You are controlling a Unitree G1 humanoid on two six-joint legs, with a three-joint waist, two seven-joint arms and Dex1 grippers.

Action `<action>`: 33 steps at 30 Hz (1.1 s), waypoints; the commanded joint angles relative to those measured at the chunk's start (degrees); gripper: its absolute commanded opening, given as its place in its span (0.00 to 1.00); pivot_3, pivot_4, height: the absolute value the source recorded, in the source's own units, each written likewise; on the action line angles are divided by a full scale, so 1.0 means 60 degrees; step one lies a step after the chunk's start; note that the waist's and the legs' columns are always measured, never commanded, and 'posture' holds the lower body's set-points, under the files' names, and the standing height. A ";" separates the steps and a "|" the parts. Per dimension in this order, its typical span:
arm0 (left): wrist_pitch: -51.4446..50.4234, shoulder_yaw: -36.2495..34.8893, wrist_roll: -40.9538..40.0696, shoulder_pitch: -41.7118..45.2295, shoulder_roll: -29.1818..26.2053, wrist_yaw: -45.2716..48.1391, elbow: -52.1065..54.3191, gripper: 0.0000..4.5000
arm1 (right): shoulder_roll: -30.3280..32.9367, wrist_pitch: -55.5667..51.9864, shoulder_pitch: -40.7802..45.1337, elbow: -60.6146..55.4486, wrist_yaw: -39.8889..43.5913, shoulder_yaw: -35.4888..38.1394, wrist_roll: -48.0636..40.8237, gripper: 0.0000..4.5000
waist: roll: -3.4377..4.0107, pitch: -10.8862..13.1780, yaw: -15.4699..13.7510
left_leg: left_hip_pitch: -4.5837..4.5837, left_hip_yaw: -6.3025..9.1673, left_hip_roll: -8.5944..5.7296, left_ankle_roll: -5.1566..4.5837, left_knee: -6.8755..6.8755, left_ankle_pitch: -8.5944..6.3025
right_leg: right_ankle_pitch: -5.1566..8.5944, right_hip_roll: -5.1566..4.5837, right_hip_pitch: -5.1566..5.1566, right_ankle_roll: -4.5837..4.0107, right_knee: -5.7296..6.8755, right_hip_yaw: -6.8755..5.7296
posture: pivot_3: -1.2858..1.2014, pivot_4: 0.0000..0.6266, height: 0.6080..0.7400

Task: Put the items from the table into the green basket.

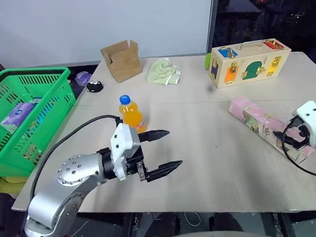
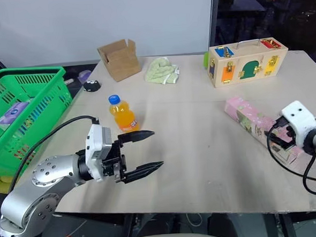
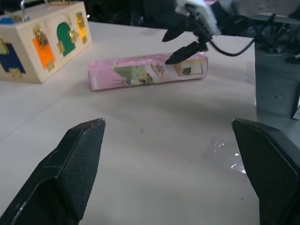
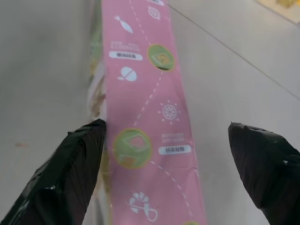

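My right gripper should keep going down over the pink pack's near end (image 1: 304,153), as its open fingers span the pink pack's narrow width (image 4: 152,145), until they close on the pack's sides.
The long pink printed pack (image 1: 253,118) lies flat at the table's (image 1: 203,148) right side. My right gripper (image 1: 286,141) hovers open over its near end; in the right wrist view one finger (image 4: 75,168) is at the pack's (image 4: 145,93) edge and the other stands well off it. The orange-drink bottle (image 1: 131,113) with its blue cap stands upright left of centre. My left gripper (image 1: 174,147) is open just in front of it, pointing right, holding nothing. The green basket (image 1: 37,72) sits off the table's left edge.
At the back of the table are an open cardboard box (image 1: 122,59), a crumpled pale green cloth (image 1: 163,71) and a wooden latch box (image 1: 248,62). A small black object (image 1: 94,86) lies near the basket. A purple-white pack (image 1: 17,115) lies inside the basket.
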State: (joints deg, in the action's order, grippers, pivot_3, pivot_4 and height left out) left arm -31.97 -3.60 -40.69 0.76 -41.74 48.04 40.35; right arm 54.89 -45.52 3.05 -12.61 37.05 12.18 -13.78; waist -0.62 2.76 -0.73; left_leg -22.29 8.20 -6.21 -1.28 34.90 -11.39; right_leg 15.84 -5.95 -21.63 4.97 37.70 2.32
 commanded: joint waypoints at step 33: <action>-0.0413 0.0197 -0.0366 0.0457 0.1317 -0.1804 -0.0052 1.00 | 0.0427 0.1840 0.3310 0.5186 0.3149 -0.3285 0.2116 0.35 | -0.0155 -0.0110 -0.0190 | -0.0014 0.0007 0.0063 0.0002 0.0053 -0.0022 | -0.0039 0.0067 0.0006 -0.0026 -0.0020 -0.0008 | 0.53 0.00 1.00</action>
State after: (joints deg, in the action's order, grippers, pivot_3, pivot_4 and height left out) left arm -34.15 -1.69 -41.36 2.54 -34.13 38.29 39.70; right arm 58.11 -34.47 23.22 20.72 54.64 -8.54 0.60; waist -1.55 2.10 -1.87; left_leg -22.37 8.23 -5.82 -1.27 35.22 -11.53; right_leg 15.61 -5.54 -21.60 4.81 37.60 2.29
